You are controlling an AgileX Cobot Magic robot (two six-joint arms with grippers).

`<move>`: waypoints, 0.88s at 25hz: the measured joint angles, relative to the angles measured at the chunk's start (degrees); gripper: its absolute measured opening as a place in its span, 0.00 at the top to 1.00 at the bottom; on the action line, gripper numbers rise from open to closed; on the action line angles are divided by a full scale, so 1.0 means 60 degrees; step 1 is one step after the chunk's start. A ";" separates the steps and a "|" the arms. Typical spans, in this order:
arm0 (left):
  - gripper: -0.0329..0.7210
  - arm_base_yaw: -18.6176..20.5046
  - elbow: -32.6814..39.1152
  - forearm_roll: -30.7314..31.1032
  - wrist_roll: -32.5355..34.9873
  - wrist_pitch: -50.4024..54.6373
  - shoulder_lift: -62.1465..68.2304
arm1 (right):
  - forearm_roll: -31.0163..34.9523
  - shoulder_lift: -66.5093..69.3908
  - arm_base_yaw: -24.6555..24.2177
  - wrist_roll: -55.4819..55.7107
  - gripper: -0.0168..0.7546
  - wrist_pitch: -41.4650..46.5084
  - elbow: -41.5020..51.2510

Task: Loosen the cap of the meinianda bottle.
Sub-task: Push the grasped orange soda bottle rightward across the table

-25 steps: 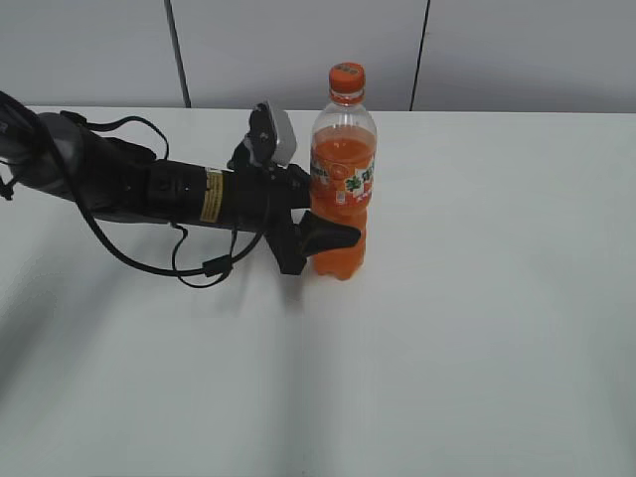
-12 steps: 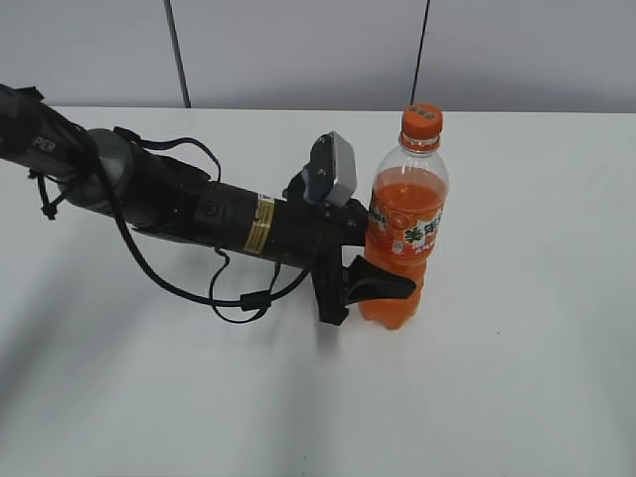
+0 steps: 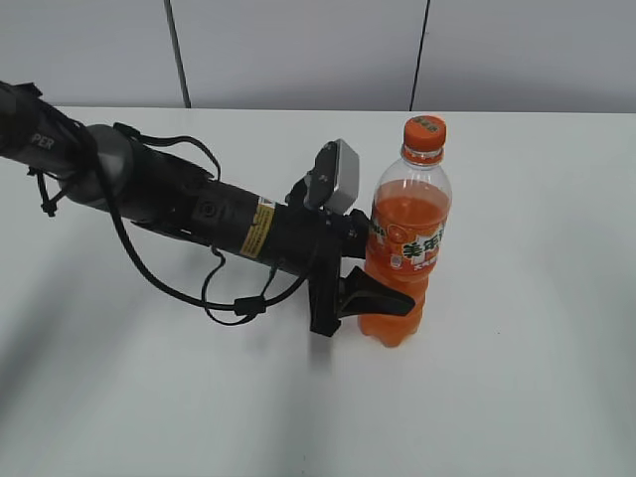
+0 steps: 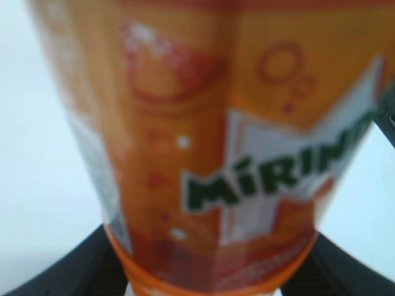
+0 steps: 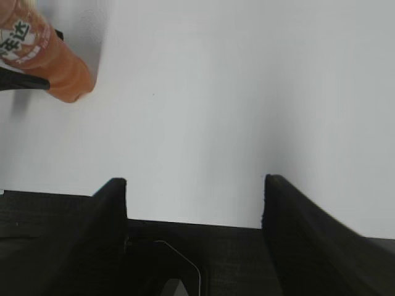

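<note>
I should keep my left gripper where it is, holding the meinianda bottle's lower body (image 3: 405,282) far below the orange cap (image 3: 424,135), while my right gripper twists the cap from above.
The meinianda bottle (image 3: 402,229) stands upright near the table's middle, clear plastic with orange drink and an orange-green-white label. Its orange cap (image 3: 424,133) sits on top, untouched. My left gripper (image 3: 388,296) reaches in from the left and is shut on the bottle's lower body. In the left wrist view the bottle's label (image 4: 210,148) fills the frame, with the black fingers (image 4: 207,280) at both sides of it. My right gripper (image 5: 194,191) is open and empty over bare table. The bottle's base (image 5: 43,55) shows at the top left of the right wrist view. The right gripper is outside the exterior view.
The white table (image 3: 517,378) spreads all round the bottle. A grey panelled wall (image 3: 298,50) runs behind the far edge. The left arm's black body and loose cables (image 3: 199,214) lie across the table's left half.
The left arm has carried the bottle to the right and nearer the camera. Over the last half second it shifted only slightly. The grip has stayed shut on the bottle.
</note>
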 joint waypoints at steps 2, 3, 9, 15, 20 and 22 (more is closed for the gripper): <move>0.41 0.0000 -0.0020 0.0102 -0.0031 -0.0009 0.0000 | 0.0032 0.0901 0.0000 0.0018 0.31 0.0064 -0.0682; 0.41 0.0000 -0.0020 0.0133 -0.0031 -0.0009 -0.0010 | 0.0102 0.1251 -0.0004 0.0018 0.31 0.0073 -0.1013; 0.41 -0.0017 -0.0022 0.0248 -0.0068 0.0020 -0.0048 | 0.0827 0.3583 -0.0004 0.0014 0.33 0.0090 -0.2372; 0.41 -0.0017 -0.0032 0.0270 -0.0068 0.0021 -0.0048 | 0.1492 0.5000 -0.0022 -0.0387 0.37 0.0101 -0.3264; 0.41 -0.0017 -0.0032 0.0278 -0.0068 0.0021 -0.0048 | 0.1833 0.5733 -0.0022 -0.0458 0.37 0.0122 -0.3947; 0.41 -0.0017 -0.0032 0.0278 -0.0068 0.0021 -0.0048 | 0.2042 0.6010 -0.0022 -0.0512 0.37 0.0122 -0.4259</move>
